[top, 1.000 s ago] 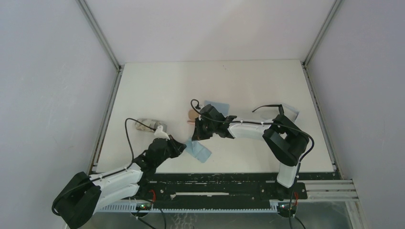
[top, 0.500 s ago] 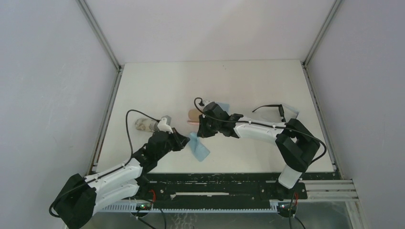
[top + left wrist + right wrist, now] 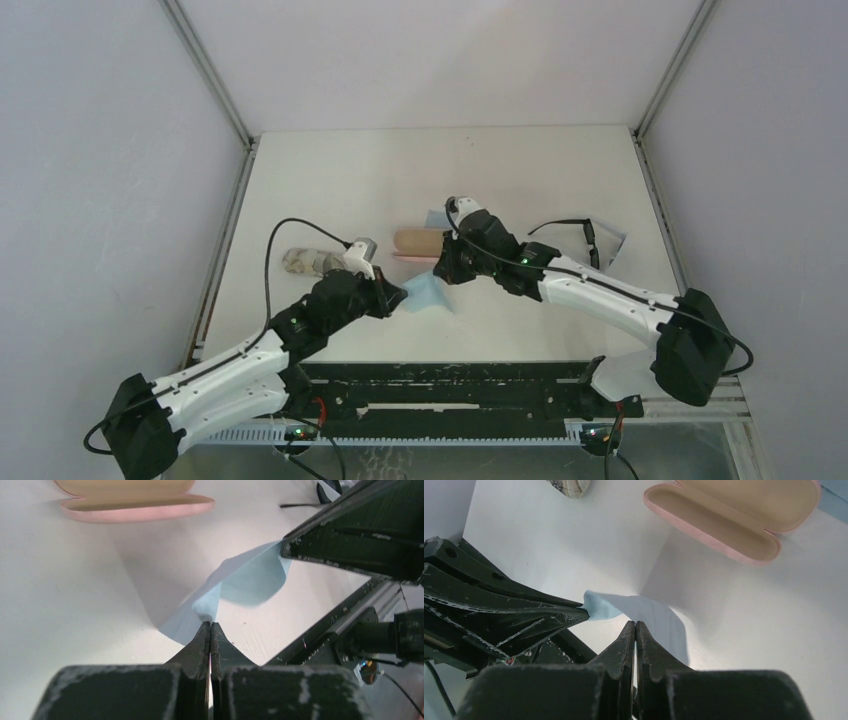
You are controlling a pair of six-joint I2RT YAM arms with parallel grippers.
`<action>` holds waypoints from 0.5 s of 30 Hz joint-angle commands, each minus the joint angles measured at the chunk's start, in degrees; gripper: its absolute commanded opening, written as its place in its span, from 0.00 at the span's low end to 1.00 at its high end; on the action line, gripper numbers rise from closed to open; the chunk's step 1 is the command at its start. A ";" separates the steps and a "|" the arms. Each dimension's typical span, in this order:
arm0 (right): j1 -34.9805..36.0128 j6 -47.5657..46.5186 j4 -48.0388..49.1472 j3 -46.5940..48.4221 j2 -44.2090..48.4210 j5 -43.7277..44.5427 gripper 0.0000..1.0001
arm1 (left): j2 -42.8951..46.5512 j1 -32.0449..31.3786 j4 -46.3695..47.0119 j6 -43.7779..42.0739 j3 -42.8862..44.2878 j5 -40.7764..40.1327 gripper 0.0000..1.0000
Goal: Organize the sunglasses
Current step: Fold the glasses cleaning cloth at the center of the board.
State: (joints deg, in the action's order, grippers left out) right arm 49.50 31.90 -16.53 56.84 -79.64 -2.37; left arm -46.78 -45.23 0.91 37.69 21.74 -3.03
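Observation:
My left gripper needs to swing toward the pink case [image 3: 414,257] and pull the light-blue cloth [image 3: 427,293] straight before laying it down, because the cloth hangs crooked between my grippers.
The black-framed sunglasses [image 3: 574,231] lie at the right of the table, apart from both grippers. My left gripper [image 3: 396,297] is shut on one corner of a light-blue cloth [image 3: 426,291]. My right gripper [image 3: 441,272] is shut on the neighbouring corner. The cloth hangs stretched between them just above the table. In the left wrist view my gripper [image 3: 210,624] pinches the cloth [image 3: 245,578]. In the right wrist view my gripper [image 3: 635,624] pinches it [image 3: 651,612] too. An open pink case [image 3: 414,241] lies just behind the cloth.
A grey-patterned case [image 3: 304,262] lies at the left, behind my left wrist. A second blue cloth [image 3: 433,217] peeks out behind the pink case [image 3: 734,517]. The table's black front rail [image 3: 450,375] runs close below the held cloth.
Both grippers have moved right and away from each other. The cloth, which lay flat near the front, is now lifted and held between them. The pink case has come into full view.

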 commanded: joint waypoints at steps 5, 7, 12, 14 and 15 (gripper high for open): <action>2.71 0.50 -6.36 -1.65 9.39 1.30 0.00 | 5.14 -7.12 -10.74 -2.26 7.89 -5.40 0.00; 4.09 1.66 -8.54 -1.72 10.72 1.62 0.00 | 6.63 -8.89 -13.07 -1.83 9.24 -6.78 0.00; 6.36 5.20 -11.24 -3.47 14.06 0.38 0.00 | 7.38 -11.48 -17.90 0.04 12.20 -7.05 0.00; 6.47 6.57 -11.19 -5.15 15.07 -0.27 0.00 | 6.09 -11.86 -18.17 0.27 12.68 -6.61 0.00; 6.32 6.93 -10.96 -6.03 15.34 -0.37 0.00 | 5.06 -12.01 -18.20 0.17 12.85 -6.66 0.00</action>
State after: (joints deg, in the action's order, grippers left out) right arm 55.59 35.27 -26.24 53.23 -66.72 -2.02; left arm -39.79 -56.47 -14.79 37.08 31.33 -8.88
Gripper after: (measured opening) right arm 0.002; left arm 0.005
